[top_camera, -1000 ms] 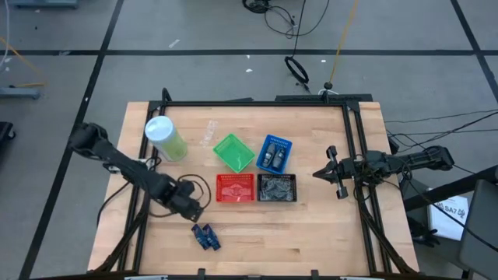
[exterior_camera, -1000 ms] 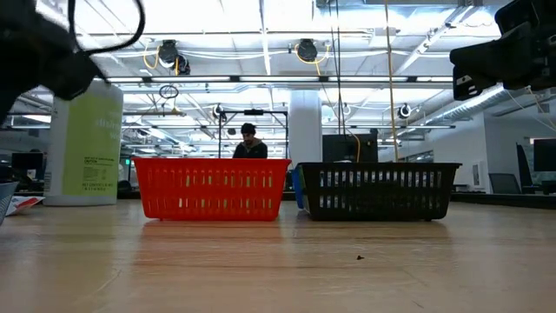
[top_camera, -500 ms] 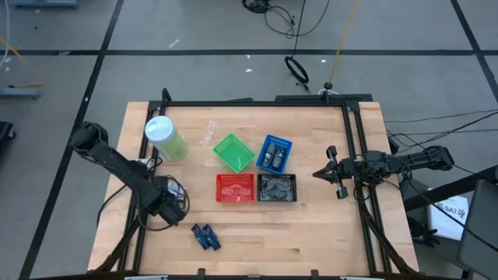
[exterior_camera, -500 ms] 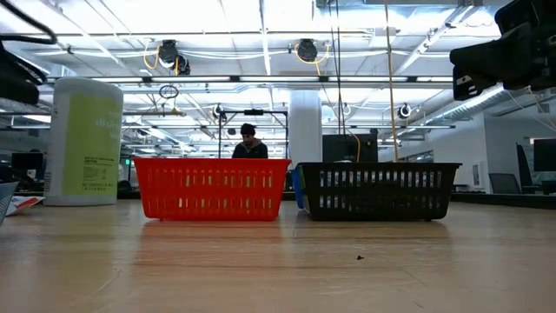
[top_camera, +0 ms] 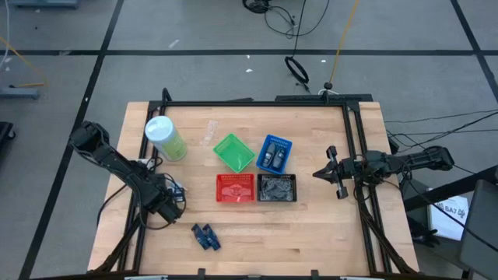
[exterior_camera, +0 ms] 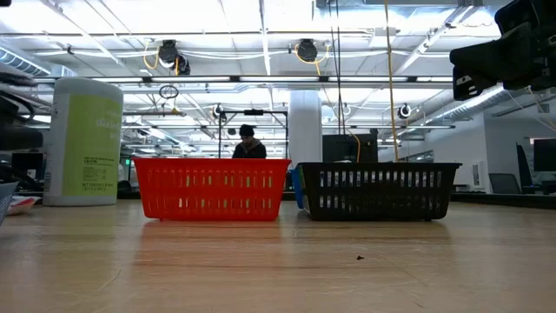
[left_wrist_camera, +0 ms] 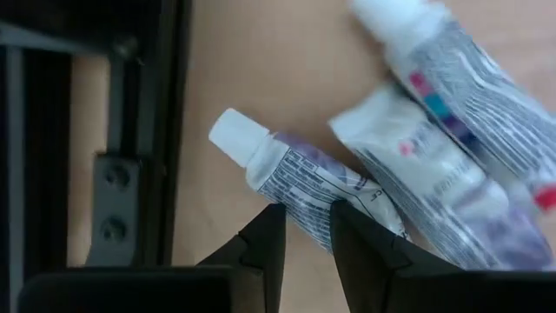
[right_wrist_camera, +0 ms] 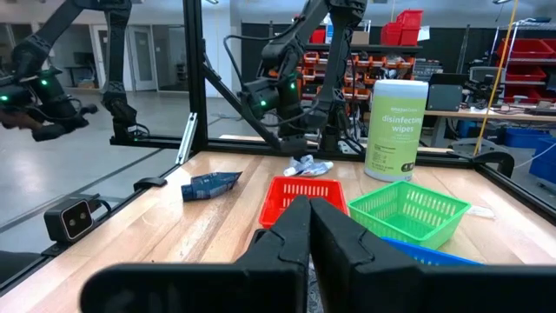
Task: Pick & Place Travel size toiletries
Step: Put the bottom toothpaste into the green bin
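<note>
My left gripper's fingers are narrowly spaced and at a slant to the capped tube (left_wrist_camera: 276,163), and next I will move outward, pushing the tubes toward the red bin before I lift one.
Three whitish tubes with red and blue marks (left_wrist_camera: 452,87) lie flat on the wood near the table's left rail, also seen in the high view (top_camera: 178,190). My left gripper (left_wrist_camera: 306,213) is low over the nearest tube (left_wrist_camera: 295,174), which has a white cap. Its fingers are a narrow gap apart, and the tube's body shows through that gap. Dark blue pieces (top_camera: 205,236) lie on the table nearer its front edge. My right gripper (top_camera: 331,173) waits shut at the table's right side. My left gripper comes down from above at the capped tube's body (left_wrist_camera: 306,202), its fingers (left_wrist_camera: 271,228) lying slantwise across the tube, which rests flat on the table. Whether the fingertips touch the tube, I cannot tell.
A red basket (top_camera: 235,187) and a black basket (top_camera: 277,188) stand mid-table, with a green basket (top_camera: 233,152) and a blue basket (top_camera: 274,153) behind them. A green container with a white lid (top_camera: 165,138) stands far left. The black frame rail (left_wrist_camera: 130,130) runs close by the tubes.
My left gripper has moved from beside the dark blue pieces toward the table's left edge, over the tubes, and has come down lower. The dark blue pieces and the right arm have stayed put.
</note>
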